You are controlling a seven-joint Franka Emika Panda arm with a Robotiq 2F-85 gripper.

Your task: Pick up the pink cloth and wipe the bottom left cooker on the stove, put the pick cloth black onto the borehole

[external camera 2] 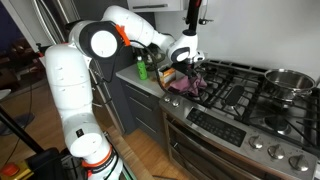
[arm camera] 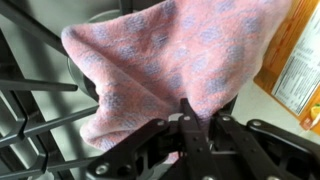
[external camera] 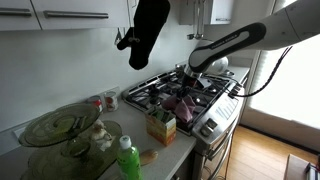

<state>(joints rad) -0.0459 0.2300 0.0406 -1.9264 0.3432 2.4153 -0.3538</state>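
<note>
The pink cloth's end point(arm camera: 258, 35) sticks out over the stove's edge toward the orange carton. Next, my gripper sweeps the cloth back over the burner grate point(arm camera: 55, 122).
The pink cloth point(arm camera: 160, 60) hangs bunched from my gripper point(arm camera: 187, 112), whose fingers are pinched together on its lower edge. It hangs over the black grate of the stove burner point(arm camera: 40, 110). In both exterior views the gripper point(external camera: 186, 88) point(external camera 2: 186, 62) sits low over the near-left burner, with the cloth point(external camera: 183, 101) point(external camera 2: 184, 84) hanging beneath it. The stove point(external camera 2: 250, 95) has several burners with black grates.
A steel pot point(external camera 2: 288, 80) sits on a far burner. An orange carton point(external camera: 161, 126) point(arm camera: 300, 60) stands on the counter beside the stove, with a green bottle point(external camera: 128, 158), a glass cake stand point(external camera: 60, 125) and small items nearby. A dark mitt point(external camera: 148, 30) hangs above.
</note>
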